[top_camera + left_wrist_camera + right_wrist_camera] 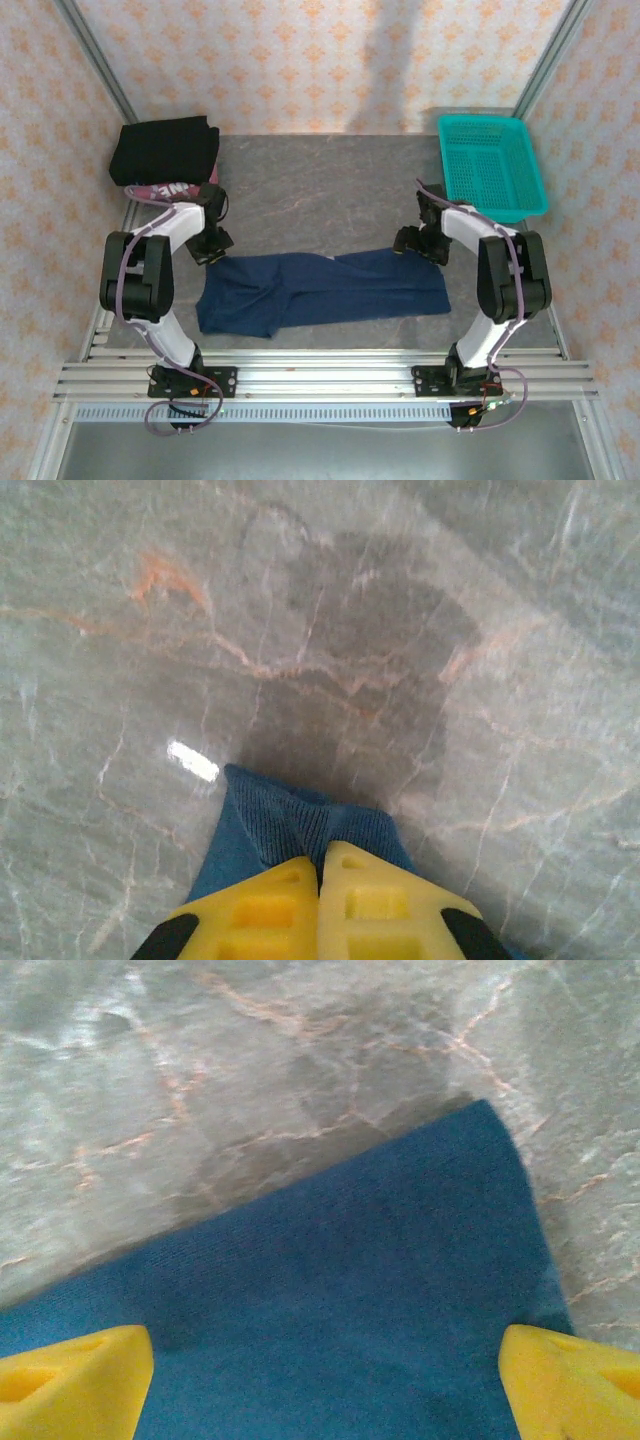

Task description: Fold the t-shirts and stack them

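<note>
The navy strip (pixel 345 288) is lying crosswise along the near bar. Next, I open my left gripper, take the strip's far corner (pixel 217 264) and swing that end of the strip outward to turn it.
A navy blue t-shirt (pixel 320 290) lies folded into a long strip across the near half of the table. My left gripper (pixel 212 248) is at its far left corner. In the left wrist view the yellow fingers (pixel 255 910) of that gripper (pixel 322 855) are shut on a ribbed edge of the navy cloth (pixel 280 820). My right gripper (pixel 412 240) hovers over the strip's far right corner. Its jaws (pixel 322 1345) stand open, one yellow fingertip (pixel 75 1380) on each side of the flat navy cloth (pixel 350 1260). At the back left a folded black t-shirt (pixel 165 150) rests on a pink one (pixel 165 187).
A teal plastic basket (pixel 490 165) stands at the back right corner. Patterned walls close in the table on three sides. The grey marble tabletop (pixel 320 190) is bare behind the navy shirt. Aluminium rails (pixel 320 375) run along the near edge.
</note>
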`<action>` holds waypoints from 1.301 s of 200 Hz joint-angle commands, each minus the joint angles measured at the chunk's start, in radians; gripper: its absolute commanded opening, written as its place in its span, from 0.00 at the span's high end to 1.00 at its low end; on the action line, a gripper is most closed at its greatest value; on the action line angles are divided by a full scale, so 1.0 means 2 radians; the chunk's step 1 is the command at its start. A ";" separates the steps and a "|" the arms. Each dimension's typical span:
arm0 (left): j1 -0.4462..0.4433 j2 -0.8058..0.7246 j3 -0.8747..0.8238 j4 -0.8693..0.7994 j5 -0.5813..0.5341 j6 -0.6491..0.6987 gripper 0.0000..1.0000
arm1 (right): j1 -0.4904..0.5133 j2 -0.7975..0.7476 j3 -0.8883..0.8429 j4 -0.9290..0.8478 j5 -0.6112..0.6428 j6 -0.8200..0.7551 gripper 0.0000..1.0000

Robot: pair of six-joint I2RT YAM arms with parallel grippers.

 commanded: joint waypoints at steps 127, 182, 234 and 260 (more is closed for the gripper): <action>0.026 0.170 0.259 -0.029 -0.033 0.056 0.98 | -0.018 0.099 0.108 -0.040 0.145 0.073 0.18; 0.019 0.169 0.325 -0.037 0.001 0.046 0.50 | -0.020 0.062 0.116 -0.027 0.121 0.065 0.18; -0.033 0.048 0.269 -0.069 -0.022 0.027 0.35 | -0.017 0.040 0.125 -0.051 0.042 0.059 0.18; -0.059 -0.016 0.178 -0.058 -0.013 -0.008 0.35 | -0.002 0.033 0.117 -0.043 -0.018 0.041 0.18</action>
